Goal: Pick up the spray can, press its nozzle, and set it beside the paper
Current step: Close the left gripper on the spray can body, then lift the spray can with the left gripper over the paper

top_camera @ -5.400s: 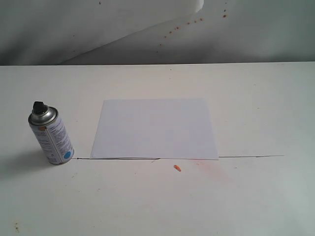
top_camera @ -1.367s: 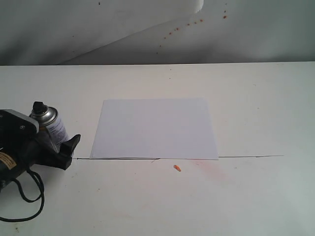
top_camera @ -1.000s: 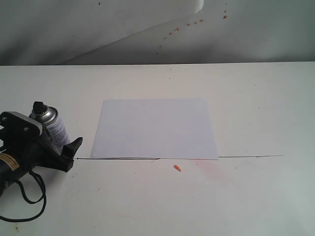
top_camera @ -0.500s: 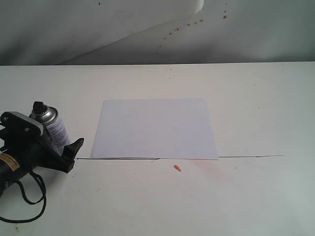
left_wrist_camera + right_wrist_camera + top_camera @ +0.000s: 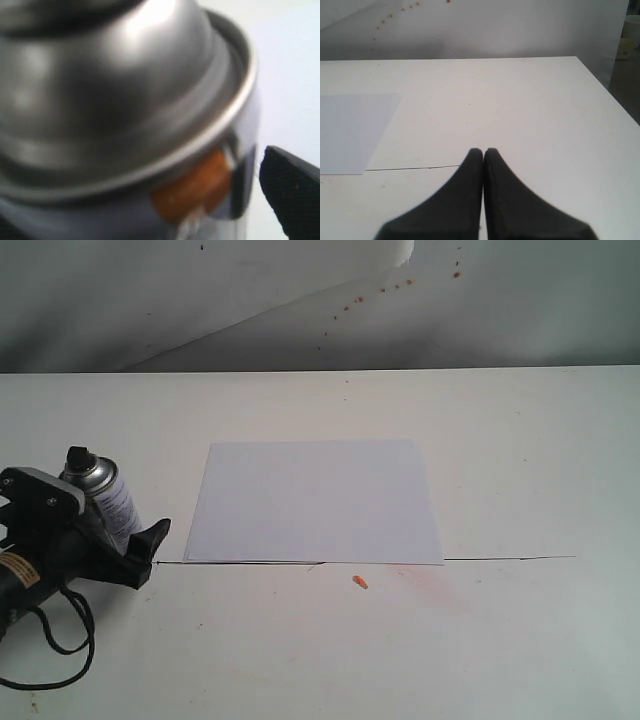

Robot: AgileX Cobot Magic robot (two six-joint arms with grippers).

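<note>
I expect the spray can (image 5: 114, 506) to straighten up between the fingers when I close my left gripper and lift, because the silver rim (image 5: 97, 481) is slanted the way the can leans.
The silver spray can (image 5: 108, 496) stands upright at the table's left, its black nozzle (image 5: 78, 456) on top. My left gripper (image 5: 128, 530) is open around the can's lower body. One black finger (image 5: 152, 540) shows on the paper side and the other is hidden. The left wrist view is filled by the can's domed top (image 5: 125, 100), with a thin gap to the finger (image 5: 292, 187). The white paper (image 5: 315, 502) lies flat at mid-table, right of the can. Far from both, my right gripper (image 5: 483, 152) hovers shut and empty, with the paper (image 5: 355, 130) off to its side.
A thin black line (image 5: 500, 559) runs along the table at the paper's near edge. An orange speck (image 5: 360, 582) and a faint reddish stain (image 5: 430, 588) lie just in front of it. The curved white backdrop (image 5: 200, 290) rises behind. The table's edge (image 5: 612, 102) drops off beside my right gripper.
The left arm came in from the left and slid its fingers around the can. Over the last half second it has barely moved. The can has stayed put.
</note>
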